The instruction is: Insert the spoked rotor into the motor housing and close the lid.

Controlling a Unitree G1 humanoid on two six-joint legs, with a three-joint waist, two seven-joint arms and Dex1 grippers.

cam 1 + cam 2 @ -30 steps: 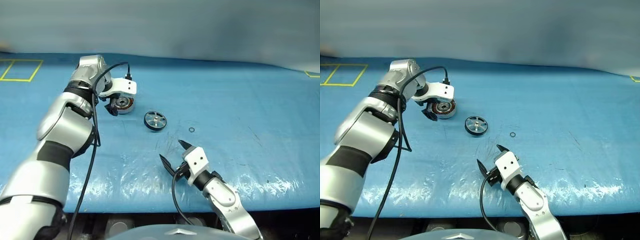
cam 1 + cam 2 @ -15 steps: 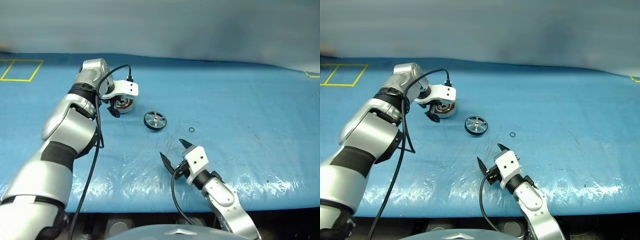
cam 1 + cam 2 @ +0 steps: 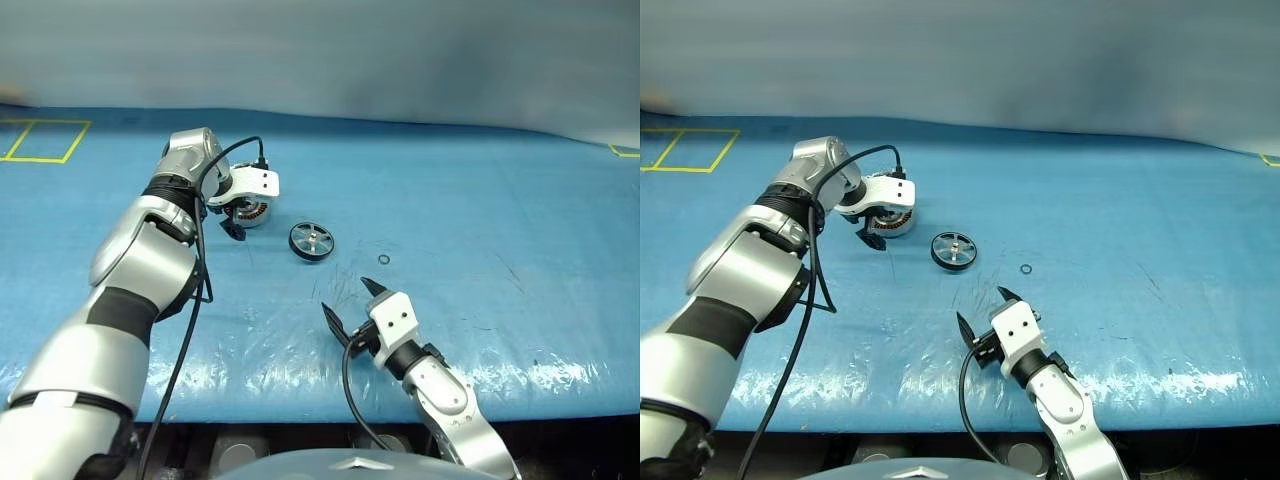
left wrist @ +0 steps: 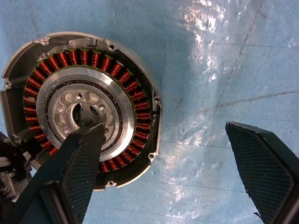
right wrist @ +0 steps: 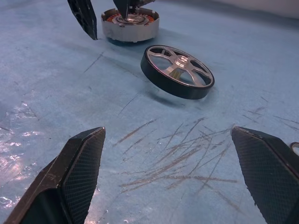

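Note:
I should expect an attached lid to come along when I pull the motor housing, because the side of the motor housing (image 4: pixel 86 112) is crowded with dark and silver pieces (image 4: pixel 13 171).
The motor housing (image 3: pixel 248 211) is a short silver can with copper windings (image 4: pixel 142 135), open on the blue mat. My left gripper (image 3: pixel 241 222) points down over it, open. One finger (image 4: pixel 81 158) hangs above the housing's centre and the other finger (image 4: pixel 261 163) is over bare mat beside it. The spoked rotor (image 3: pixel 312 241), dark-rimmed with a silver hub, lies on the mat just right of the housing (image 5: pixel 130 22). My right gripper (image 3: pixel 346 298) hovers open and empty near the table's front edge, facing the rotor (image 5: pixel 177 71). The lid is out of view.
A small dark ring (image 3: pixel 383 260) lies on the mat right of the rotor. Yellow tape lines (image 3: pixel 42 140) mark a square at the far left. A black cable (image 3: pixel 190 300) hangs along my left arm. The blue mat (image 3: pixel 500 200) stretches to the right.
My left gripper has sunk a little closer over the housing. The right gripper, the rotor and the housing have stayed where they were.

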